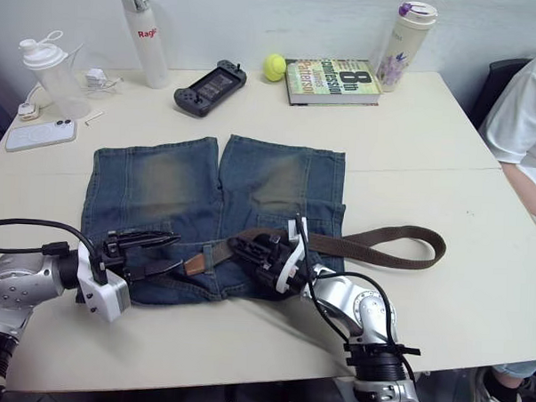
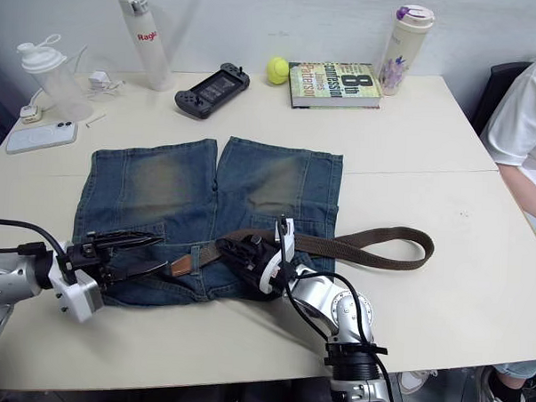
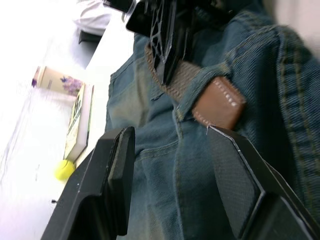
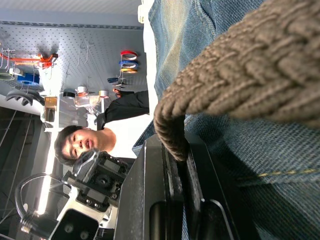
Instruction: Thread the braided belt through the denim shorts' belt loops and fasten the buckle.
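I expect the braided belt to slip through the belt loops and straighten when I pull its leather tip (image 1: 195,265), since the belt curls out in a slack loop (image 1: 434,238).
The denim shorts (image 1: 162,187) lie flat on the table with the waistband nearest me. The brown braided belt (image 1: 382,234) runs along the waistband and curls out in a loop on the table to the right. Its tan leather tip (image 3: 219,102) pokes out of one of the belt loops (image 3: 200,87). My left gripper (image 1: 169,255) is open, its fingers (image 3: 115,180) on either side just short of that tip. My right gripper (image 1: 244,247) is shut on the belt (image 4: 172,145) at the middle of the waistband. The buckle is hidden.
Along the far edge stand a shaker bottle (image 1: 51,71), a phone (image 1: 39,135), a white bottle (image 1: 143,35), a game controller (image 1: 209,87), a tennis ball (image 1: 274,67), a book (image 1: 333,81) and a tumbler (image 1: 406,42). A person in white (image 1: 525,114) sits at the right.
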{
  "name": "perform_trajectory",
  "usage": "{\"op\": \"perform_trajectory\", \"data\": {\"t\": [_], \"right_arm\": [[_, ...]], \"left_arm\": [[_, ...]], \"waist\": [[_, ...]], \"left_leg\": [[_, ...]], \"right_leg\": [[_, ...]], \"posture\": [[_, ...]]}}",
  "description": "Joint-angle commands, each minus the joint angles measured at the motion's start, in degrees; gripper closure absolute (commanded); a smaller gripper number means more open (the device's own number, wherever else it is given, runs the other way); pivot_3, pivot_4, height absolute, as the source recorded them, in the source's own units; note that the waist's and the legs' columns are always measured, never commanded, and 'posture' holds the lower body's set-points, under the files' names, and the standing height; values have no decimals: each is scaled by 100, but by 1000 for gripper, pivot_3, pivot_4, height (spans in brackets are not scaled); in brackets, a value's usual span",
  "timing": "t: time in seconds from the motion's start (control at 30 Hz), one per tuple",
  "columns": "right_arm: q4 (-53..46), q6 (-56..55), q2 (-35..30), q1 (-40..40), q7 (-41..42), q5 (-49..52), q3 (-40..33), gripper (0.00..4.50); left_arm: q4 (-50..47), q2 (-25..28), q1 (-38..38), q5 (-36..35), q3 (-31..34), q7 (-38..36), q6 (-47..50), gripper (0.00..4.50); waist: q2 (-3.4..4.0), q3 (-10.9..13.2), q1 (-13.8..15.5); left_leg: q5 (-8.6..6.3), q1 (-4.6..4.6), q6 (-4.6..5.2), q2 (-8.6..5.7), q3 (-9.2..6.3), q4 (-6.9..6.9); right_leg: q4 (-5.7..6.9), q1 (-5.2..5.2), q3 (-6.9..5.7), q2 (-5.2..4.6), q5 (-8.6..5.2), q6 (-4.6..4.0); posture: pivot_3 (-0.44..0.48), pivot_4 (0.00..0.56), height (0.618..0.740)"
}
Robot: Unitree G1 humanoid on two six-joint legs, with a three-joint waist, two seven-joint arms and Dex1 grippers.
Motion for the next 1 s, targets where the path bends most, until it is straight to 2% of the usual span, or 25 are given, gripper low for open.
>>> {"op": "perform_trajectory", "data": {"t": [0.03,0.4,0.67,0.87,1.0], "right_arm": [[-44,59,89,11,36,8,-7,4500],[-68,86,110,-7,13,-9,-19,4500],[-51,98,115,-13,9,-25,-15,4500],[-26,93,112,-19,7,-40,-25,4500],[-13,95,117,-34,9,-43,-25,4500]], "left_arm": [[220,88,31,155,-5,64,-217,1933],[348,-114,-234,712,-125,354,-303,1933],[-28,-205,-344,566,-356,518,-172,1933],[-261,-72,-244,393,-382,525,-61,1933],[-243,-7,-153,522,-340,522,-65,1933]], "waist": [[0,0,2],[0,0,8],[0,0,5],[0,0,5],[0,0,1]], "left_leg": [[0,0,0,0,0,-1],[0,0,0,0,0,0],[1,0,-1,0,0,0],[1,0,-2,0,0,0],[1,0,-2,0,0,-1]], "right_leg": [[0,-1,-1,0,0,0],[2,-1,-2,0,0,0],[2,-1,-2,0,0,0],[2,-1,-2,0,0,0],[1,-1,-1,0,0,0]], "posture": [[0,150,740],[0,150,740],[0,150,740],[0,150,740],[0,150,740]]}}
